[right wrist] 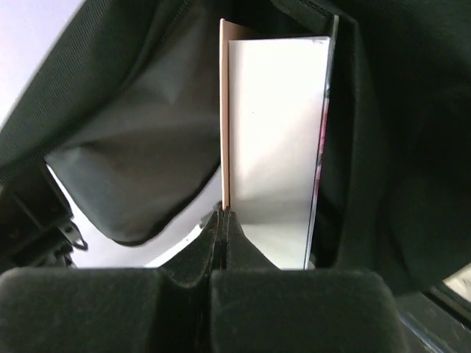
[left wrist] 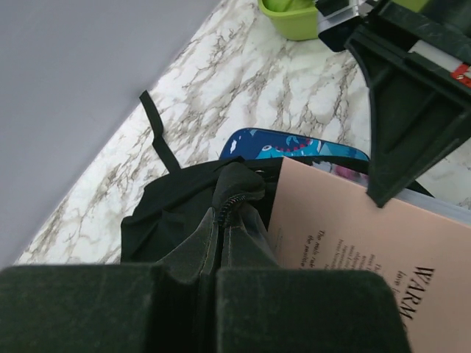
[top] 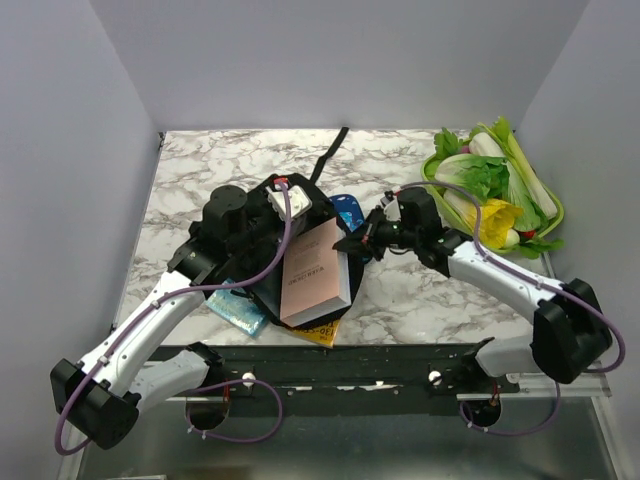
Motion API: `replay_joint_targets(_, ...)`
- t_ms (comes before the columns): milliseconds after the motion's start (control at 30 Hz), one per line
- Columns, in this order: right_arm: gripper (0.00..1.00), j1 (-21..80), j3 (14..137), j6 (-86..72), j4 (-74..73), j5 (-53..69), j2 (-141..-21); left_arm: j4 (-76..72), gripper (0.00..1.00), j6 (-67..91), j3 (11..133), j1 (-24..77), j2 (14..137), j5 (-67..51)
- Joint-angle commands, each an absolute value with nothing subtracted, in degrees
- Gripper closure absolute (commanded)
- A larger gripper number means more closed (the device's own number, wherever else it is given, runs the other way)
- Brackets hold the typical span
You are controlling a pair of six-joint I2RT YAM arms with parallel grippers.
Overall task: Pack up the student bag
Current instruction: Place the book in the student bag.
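The robot's left gripper is holding the zippered rim up next to the pink book, so the right gripper should keep pushing the book in until it sits deeper, and then let go.
The student bag, a soft black backpack, lies mid-table with its mouth open. My left gripper is shut on the bag's zippered rim and holds it up. A pink book lies partly inside the opening; it also shows in the left wrist view. My right gripper is shut on the pink cover's edge, with the white pages beside it and black bag fabric around. The right gripper also shows in the left wrist view, above the book.
A blue patterned pencil case lies just behind the book, also in the left wrist view. A blue item and a yellow book stick out under the bag. A green tray of vegetables stands far right. A bag strap trails back.
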State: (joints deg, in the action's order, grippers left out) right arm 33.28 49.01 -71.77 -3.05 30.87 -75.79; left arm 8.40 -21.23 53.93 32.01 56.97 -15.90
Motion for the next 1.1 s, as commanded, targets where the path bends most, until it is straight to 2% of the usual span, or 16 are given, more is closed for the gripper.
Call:
replay_joint_targets(0,0.99,33.4,52.6,-76.5,10.5,25.8,-81.2,5.5,1.00,-24.0,54.9,32.4,54.4,-18.2)
replay_joint_targets(133,0.99,33.6,50.8,-81.2,19.5,20.1,-84.3,6.4,1.00,-24.5,54.0,32.4,53.8,-17.8)
replay_joint_targets(533,0.99,35.6,54.8,-88.0,36.6,13.6,-96.7,6.9,1.00,-25.4,51.9,32.8,52.1,-17.7)
replay_joint_targets(667,0.99,38.1,58.8,-84.4,32.3,7.2,-98.1,7.1,1.00,-25.4,51.3,32.8,51.9,-17.9)
replay_joint_targets(800,0.99,40.6,68.4,-73.8,13.0,4.4,-101.1,7.3,1.00,-25.8,51.2,32.8,51.7,-17.7)
replay_joint_targets(900,0.60,41.0,71.2,-68.7,3.5,6.5,-102.1,7.6,1.00,-26.4,51.0,32.8,51.3,-17.2)
replay_joint_targets(933,0.42,41.0,70.6,-67.8,2.0,7.9,-102.0,7.6,1.00,-26.5,50.6,32.8,51.2,-17.2)
replay_joint_targets(1033,0.23,41.0,67.8,-63.7,-3.2,8.7,-100.3,7.6,1.00,-26.5,50.0,32.8,50.9,-17.7)
replay_joint_targets(1067,0.20,41.0,67.1,-62.8,-3.9,8.8,-99.8,7.5,1.00,-26.5,49.8,32.9,50.8,-17.7)
